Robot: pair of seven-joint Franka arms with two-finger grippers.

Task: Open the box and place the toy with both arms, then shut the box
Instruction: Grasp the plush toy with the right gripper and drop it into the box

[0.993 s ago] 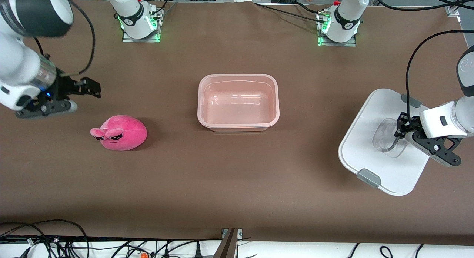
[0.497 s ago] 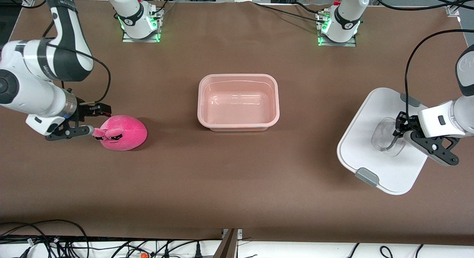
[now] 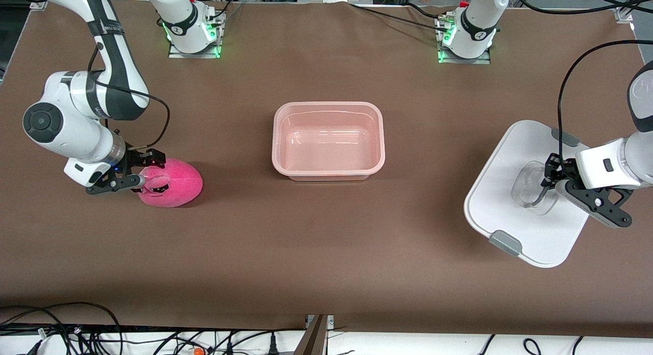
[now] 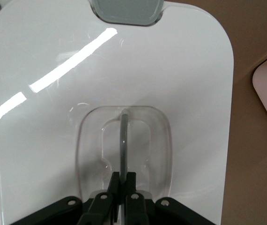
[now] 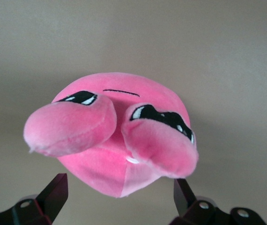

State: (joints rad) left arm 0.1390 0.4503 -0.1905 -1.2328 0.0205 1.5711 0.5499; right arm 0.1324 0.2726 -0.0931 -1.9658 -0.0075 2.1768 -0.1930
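The toy's seamed plush bottom side [image 5: 119, 179] bulges between my fingers, so it will squash to a thin pinch and the whole toy will follow when I lift it.
The pink box [image 3: 328, 141] stands open and empty mid-table. Its white lid [image 3: 530, 192] is held up above the table at the left arm's end; it also shows in the left wrist view [image 4: 110, 93]. My left gripper [image 3: 545, 184] is shut on the lid's thin handle [image 4: 123, 140] in the clear recess. The hot-pink toy [image 3: 171, 183] lies on the table toward the right arm's end. My right gripper [image 3: 145, 169] is open low at the toy's face end, its fingers [image 5: 54, 194] wide on either side of the toy [image 5: 119, 136], not touching it.
Both arm bases [image 3: 191, 23] stand at the table's edge farthest from the front camera. Cables [image 3: 61, 329] hang below the table's near edge. Bare brown table [image 3: 326, 243] lies between toy, box and lid.
My right arm has come down and moved toward the toy; its open fingers now sit around the toy's ear end. The left gripper and lid have barely moved.
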